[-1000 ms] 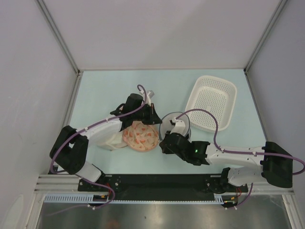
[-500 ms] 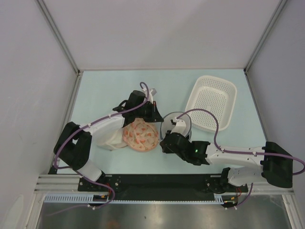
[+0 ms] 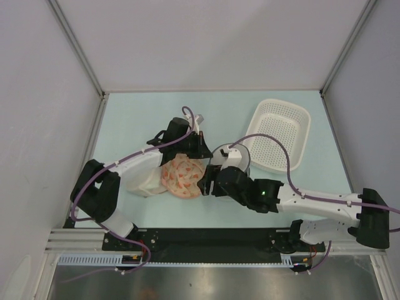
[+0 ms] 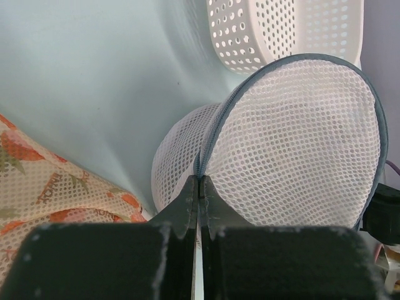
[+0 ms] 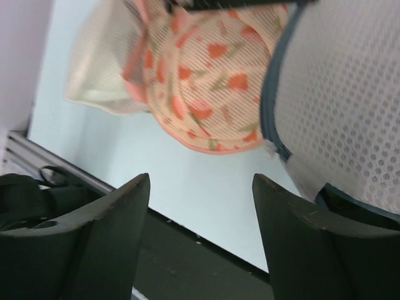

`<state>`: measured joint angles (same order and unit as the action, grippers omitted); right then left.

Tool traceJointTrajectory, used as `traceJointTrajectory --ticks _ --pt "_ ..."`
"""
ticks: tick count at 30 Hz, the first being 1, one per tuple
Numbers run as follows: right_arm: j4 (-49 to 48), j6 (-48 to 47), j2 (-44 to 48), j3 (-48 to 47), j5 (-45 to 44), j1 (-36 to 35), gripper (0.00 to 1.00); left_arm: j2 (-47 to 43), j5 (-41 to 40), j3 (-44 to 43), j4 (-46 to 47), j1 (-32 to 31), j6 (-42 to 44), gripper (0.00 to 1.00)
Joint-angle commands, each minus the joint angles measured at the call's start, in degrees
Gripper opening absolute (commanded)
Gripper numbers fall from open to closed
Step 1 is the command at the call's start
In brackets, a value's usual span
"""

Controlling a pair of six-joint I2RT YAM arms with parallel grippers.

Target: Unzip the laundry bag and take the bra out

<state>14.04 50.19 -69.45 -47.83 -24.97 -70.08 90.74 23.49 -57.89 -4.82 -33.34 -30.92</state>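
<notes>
My left gripper is pinching the zipper band [image 4: 200, 161] where the laundry bag's lid meets the drum. It should open before my right gripper lifts the lid's opposite edge [image 3: 249, 160].
The laundry bag [image 3: 230, 156], a round white mesh drum with a dark zipper band, stands at mid-table. In the left wrist view, the laundry bag [image 4: 300, 144] fills the right half. My left gripper [image 4: 200, 181] is shut, pinching its zipper band at the rim. From above, the left gripper [image 3: 203, 152] sits at the bag's left edge. My right gripper [image 3: 206, 182] is open just left of and below the bag. In the right wrist view, the right gripper [image 5: 201, 178] holds nothing. The laundry bag [image 5: 350, 94] and its zipper band [image 5: 270, 106] lie beyond the right finger. The floral mesh bag is in view.
A peach floral mesh bag [image 3: 183, 177] lies left of the laundry bag, under the left arm. A plain white mesh bag [image 3: 147, 184] lies beside it. A white perforated basket [image 3: 278, 134] stands at the back right, close to the laundry bag.
My right gripper has opened and its arm has risen. The left gripper stays shut on the zipper band, having shifted slightly right.
</notes>
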Motion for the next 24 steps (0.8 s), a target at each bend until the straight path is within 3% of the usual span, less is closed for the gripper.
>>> traceJointTrajectory --ticks 1,7,18,24 --pt "3.44 -5.01 4.66 -5.25 -2.45 0.21 0.74 -2.58 -0.20 -0.74 2.01 0.38 1.74 0.00" --pt "7.92 -9.05 10.63 -4.55 -3.42 8.54 0.70 -4.86 1.38 0.84 2.88 0.38 1.65 0.02" --pt "9.95 -15.56 21.11 0.10 1.32 27.26 0.65 -10.31 2.62 3.49 2.28 0.38 -0.11 0.58" --pt "9.69 -15.83 22.16 5.11 7.65 34.48 0.64 -12.42 2.53 3.04 1.48 0.38 -0.55 0.64"
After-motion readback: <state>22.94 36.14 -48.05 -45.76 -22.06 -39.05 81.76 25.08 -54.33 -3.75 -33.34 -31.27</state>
